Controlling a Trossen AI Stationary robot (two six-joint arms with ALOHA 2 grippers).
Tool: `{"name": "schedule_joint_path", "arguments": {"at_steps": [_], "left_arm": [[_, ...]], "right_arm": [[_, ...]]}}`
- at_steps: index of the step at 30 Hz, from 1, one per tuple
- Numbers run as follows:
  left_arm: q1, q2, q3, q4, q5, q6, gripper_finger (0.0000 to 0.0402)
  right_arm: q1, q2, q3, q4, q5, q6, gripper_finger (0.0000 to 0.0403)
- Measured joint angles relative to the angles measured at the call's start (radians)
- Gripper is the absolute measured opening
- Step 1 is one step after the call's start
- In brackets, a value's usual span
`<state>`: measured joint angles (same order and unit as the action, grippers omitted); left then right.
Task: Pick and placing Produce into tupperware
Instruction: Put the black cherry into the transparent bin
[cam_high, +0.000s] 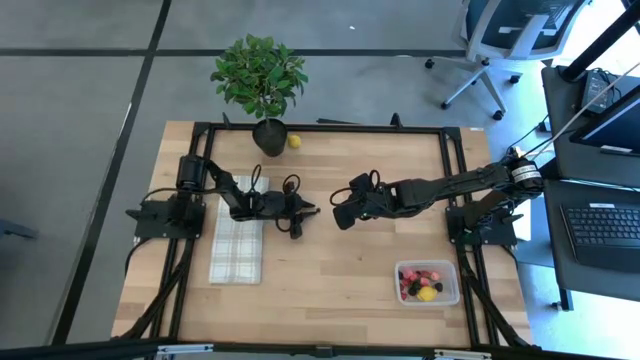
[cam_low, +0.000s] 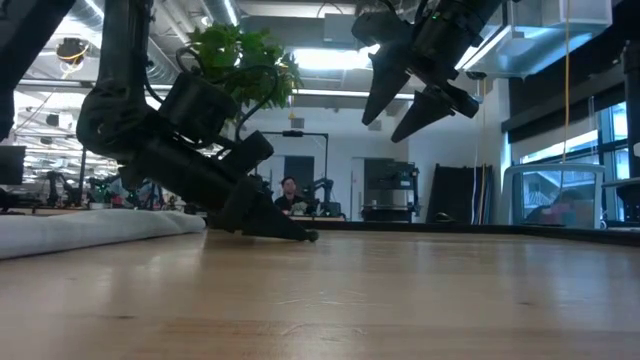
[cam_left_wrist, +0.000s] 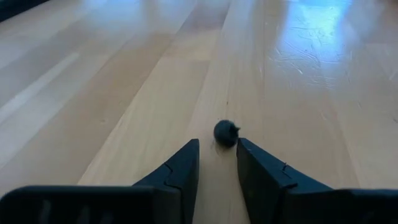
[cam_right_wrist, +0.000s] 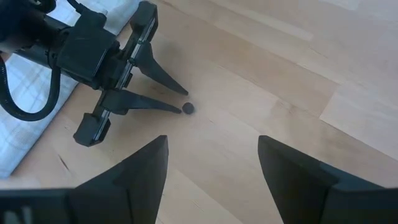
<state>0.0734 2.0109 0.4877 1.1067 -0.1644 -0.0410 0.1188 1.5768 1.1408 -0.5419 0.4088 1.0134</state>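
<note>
The dark berry (cam_low: 312, 236) is at the end of one finger, outside my left gripper's narrow gap. Next, I open that gripper and reach farther forward (cam_left_wrist: 226, 133) around the berry before I close it.
A tiny dark berry (cam_left_wrist: 226, 133) of the produce lies on the wooden table, just in front of the fingertips of my left gripper (cam_left_wrist: 217, 146). That gripper slants down low over the table's middle (cam_high: 310, 211), with a narrow gap between its fingers and nothing in the gap. My right gripper (cam_right_wrist: 211, 155) hangs open above the table, right of the left one (cam_high: 342, 210) and looking down on it. The clear tupperware (cam_high: 428, 283) stands near the table's front right with red, dark and yellow pieces in it. A yellow lemon piece (cam_high: 294, 141) lies by the plant pot. My left gripper has the dark berry (cam_right_wrist: 188, 109) right at the tip of one finger (cam_left_wrist: 244, 144), outside the gap between the fingers. Whether that fingertip touches the berry, I cannot tell. The berry rests on the table.
A white-and-grey plaid cloth (cam_high: 237, 240) lies under the left arm at the table's left. A potted green plant (cam_high: 258, 75) stands at the far edge. Bare wood lies between the grippers and the tupperware. A person (cam_low: 289, 190) shows in the room beyond.
</note>
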Motion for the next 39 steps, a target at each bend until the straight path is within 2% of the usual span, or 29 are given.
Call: {"name": "schedule_joint_path", "arguments": {"at_steps": [8, 13, 18, 29, 34, 39], "left_arm": [[-0.005, 0.0, 0.0, 0.001, 0.002, -0.016, 0.0087], [-0.003, 0.0, 0.023, -0.03, 0.079, -0.023, 0.0089], [-0.003, -0.002, 0.065, -0.101, 0.137, -0.004, 0.0118], [-0.001, -0.001, 0.085, -0.116, 0.115, -0.001, 0.019], [-0.001, -0.001, 0.086, -0.123, 0.115, -0.002, 0.0203], [-0.008, -0.001, 0.086, -0.13, 0.111, -0.002, 0.02]], "right_arm": [[0.0, 0.0, 0.0, 0.0, 0.0, 0.0, 0.0249], [0.0, 0.0, 0.0, 0.0, 0.0, 0.0, 0.0249], [0.0, 0.0, 0.0, 0.0, 0.0, 0.0, 0.0249], [0.003, 0.0, 0.0, -0.001, -0.001, 0.003, 0.0249], [0.003, 0.0, 0.0, -0.001, -0.003, 0.022, 0.0249], [0.003, 0.0, 0.0, -0.001, -0.003, 0.025, 0.0249]]}}
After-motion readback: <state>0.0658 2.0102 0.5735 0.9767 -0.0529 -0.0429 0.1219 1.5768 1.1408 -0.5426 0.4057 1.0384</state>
